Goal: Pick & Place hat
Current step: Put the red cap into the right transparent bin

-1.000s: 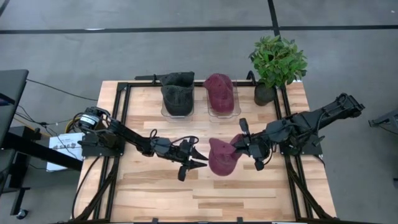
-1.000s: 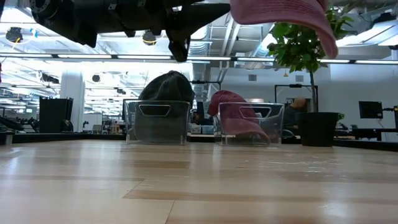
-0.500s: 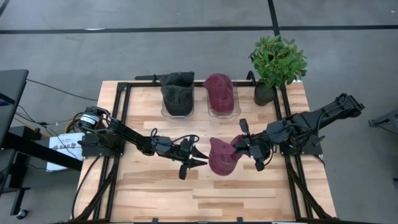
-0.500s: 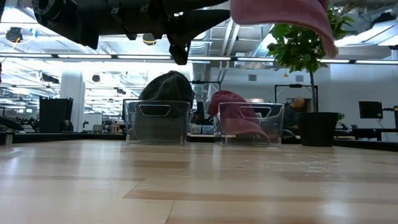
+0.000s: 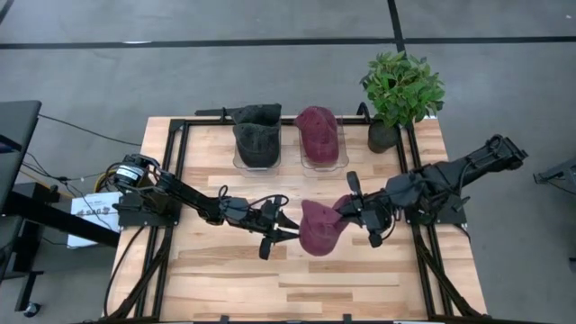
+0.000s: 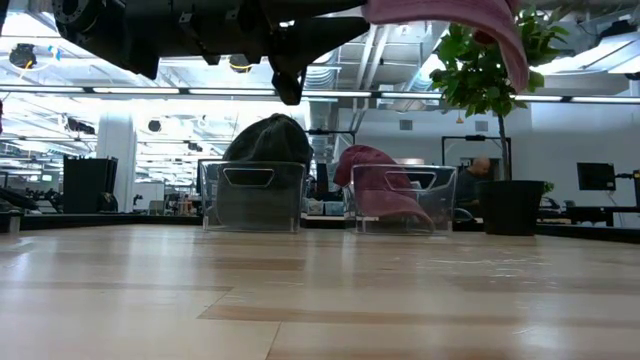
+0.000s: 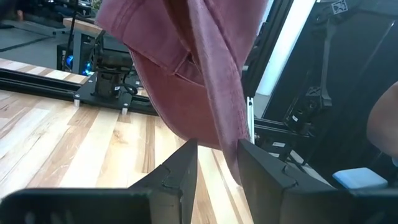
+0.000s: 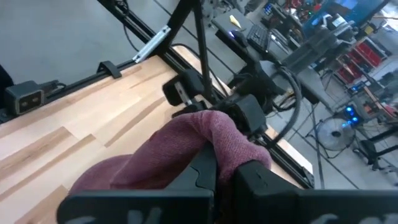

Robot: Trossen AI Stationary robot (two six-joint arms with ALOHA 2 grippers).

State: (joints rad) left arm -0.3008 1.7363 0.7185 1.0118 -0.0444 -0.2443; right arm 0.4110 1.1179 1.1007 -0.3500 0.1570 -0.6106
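Observation:
I should clamp the hat's hanging edge (image 7: 230,152) with my left gripper before my right gripper, now pinching a bunched fold of the maroon hat (image 8: 217,132), opens to take a new grip.
A maroon hat (image 5: 317,229) hangs in the air above the table's middle, held up by my right gripper (image 5: 345,210), which is shut on it from the table's right. In the low view the hat (image 6: 450,15) is well above the tabletop. My left gripper (image 5: 292,232) is open at the hat's left side. In the left wrist view its two fingers (image 7: 183,163) stand on either side of the hat's hanging lower fold (image 7: 217,134). My right gripper pinches a bunched fold of the hat's cloth (image 8: 224,140) between its two fingers, coming level from the table's right. The hat is lifted clear and hangs from the fingers toward the left. My left gripper: I cannot tell whether its fingers touch the fold between them.
Two clear bins stand at the far edge: the left one (image 5: 256,155) holds a dark grey hat, the right one (image 5: 322,157) another maroon hat. A potted plant (image 5: 400,90) stands at the far right corner. Black frame rails (image 5: 176,162) run along both sides.
My left gripper has moved a little toward the table's right, closing in on the hat, and stayed open. The hat has risen slightly in my right gripper and shifted a little left.

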